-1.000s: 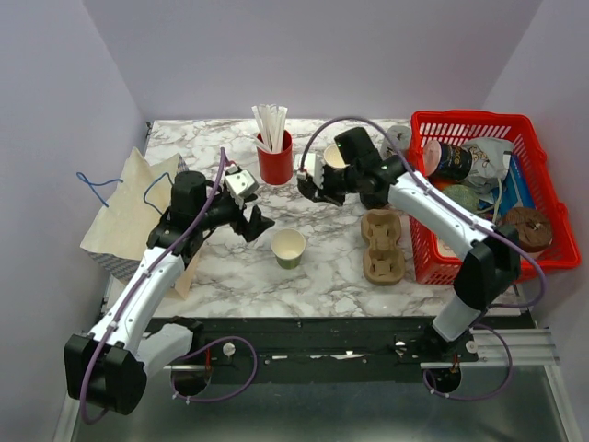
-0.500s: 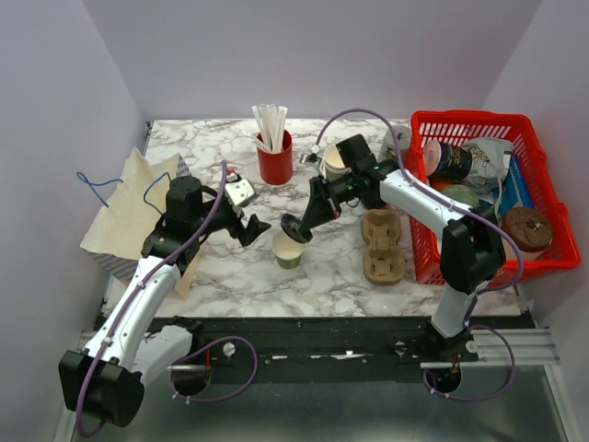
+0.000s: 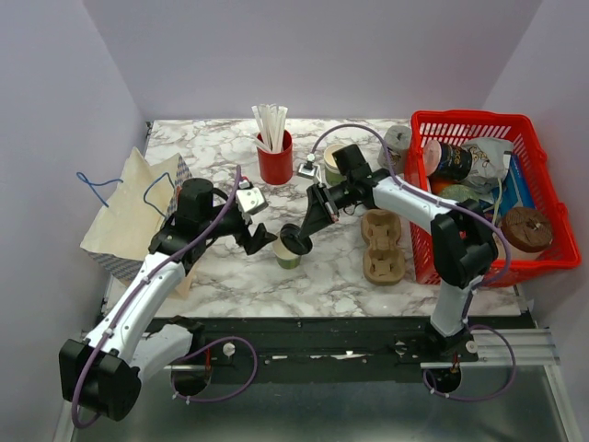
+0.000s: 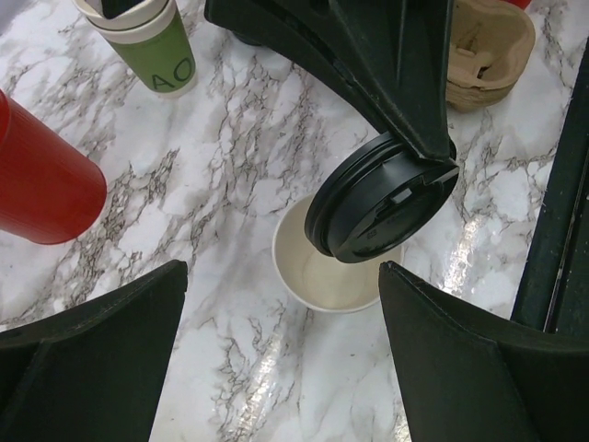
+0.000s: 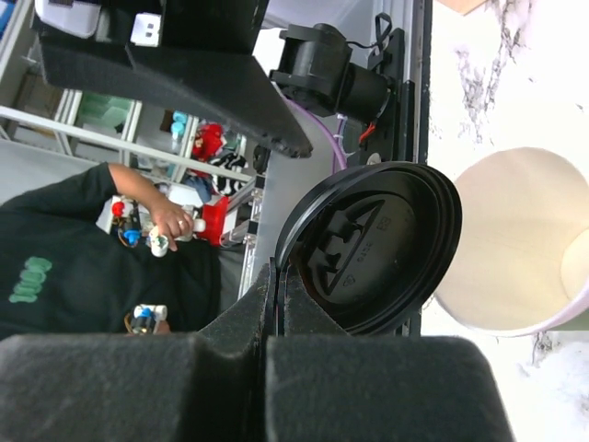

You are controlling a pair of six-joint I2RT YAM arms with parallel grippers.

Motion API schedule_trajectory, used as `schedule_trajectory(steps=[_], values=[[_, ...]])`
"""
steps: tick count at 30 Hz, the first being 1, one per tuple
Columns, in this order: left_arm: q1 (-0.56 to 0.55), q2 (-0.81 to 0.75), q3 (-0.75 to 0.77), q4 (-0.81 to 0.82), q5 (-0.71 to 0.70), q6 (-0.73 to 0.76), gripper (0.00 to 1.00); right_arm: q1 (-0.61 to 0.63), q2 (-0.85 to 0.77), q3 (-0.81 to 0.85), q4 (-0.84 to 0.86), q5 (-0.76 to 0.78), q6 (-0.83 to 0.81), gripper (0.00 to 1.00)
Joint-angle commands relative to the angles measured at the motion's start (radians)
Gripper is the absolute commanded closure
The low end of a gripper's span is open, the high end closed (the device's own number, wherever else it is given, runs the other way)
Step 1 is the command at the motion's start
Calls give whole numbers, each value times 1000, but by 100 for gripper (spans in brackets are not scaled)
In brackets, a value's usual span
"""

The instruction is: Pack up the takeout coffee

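Observation:
The black lid (image 3: 296, 239) is pinched by its edge in my right gripper, close over the cup's opening (image 4: 317, 279). I should keep lowering it until it touches the cup's rim.
The takeout coffee cup (image 3: 288, 255), cream with a green band, stands open on the marble near the middle. My right gripper (image 3: 311, 224) is shut on the rim of the round black lid (image 3: 294, 242), which hangs tilted just above the cup's far edge. The right wrist view shows the lid (image 5: 373, 244) pinched at its edge by my right gripper (image 5: 274, 276), with the cup (image 5: 525, 244) beside it. My left gripper (image 3: 264, 241) is open just left of the cup. In the left wrist view my left gripper (image 4: 282, 269) reaches the near side of the cup (image 4: 322, 276), with the lid (image 4: 382, 198) above.
A red cup of white straws (image 3: 274, 161) and a second green-banded cup (image 3: 333, 161) stand at the back. A brown pulp cup tray (image 3: 382, 244) lies right of the cup. A red basket (image 3: 534, 147) of items is at the far right, a paper bag (image 3: 129, 207) at the left.
My right arm has swung from the back cup forward and left, bringing the black lid down over the open cup. My left gripper has moved right, up to the cup.

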Motion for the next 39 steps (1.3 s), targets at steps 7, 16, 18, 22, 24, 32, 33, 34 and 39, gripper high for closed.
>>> schedule_trajectory(steps=[7,16,18,22,24,32,33,34,39], values=[[-14,54,18,-48,2,161,6,8,105,65,131,-53,140,97],[-36,80,-12,21,-4,143,6,10,143,67,148,-28,173,97],[-42,85,-22,41,-9,133,6,8,148,67,151,-19,171,96],[-51,114,-22,90,-7,113,6,10,159,65,151,5,182,92],[-54,123,-22,102,-3,100,6,8,162,67,151,19,182,91],[-74,157,-14,113,9,109,6,8,165,76,149,51,182,82],[-74,160,-16,116,9,109,6,8,166,76,149,56,183,80],[-76,162,-16,121,9,108,6,8,168,78,149,61,183,79],[-82,165,-26,133,6,97,6,8,176,82,148,104,182,73]])
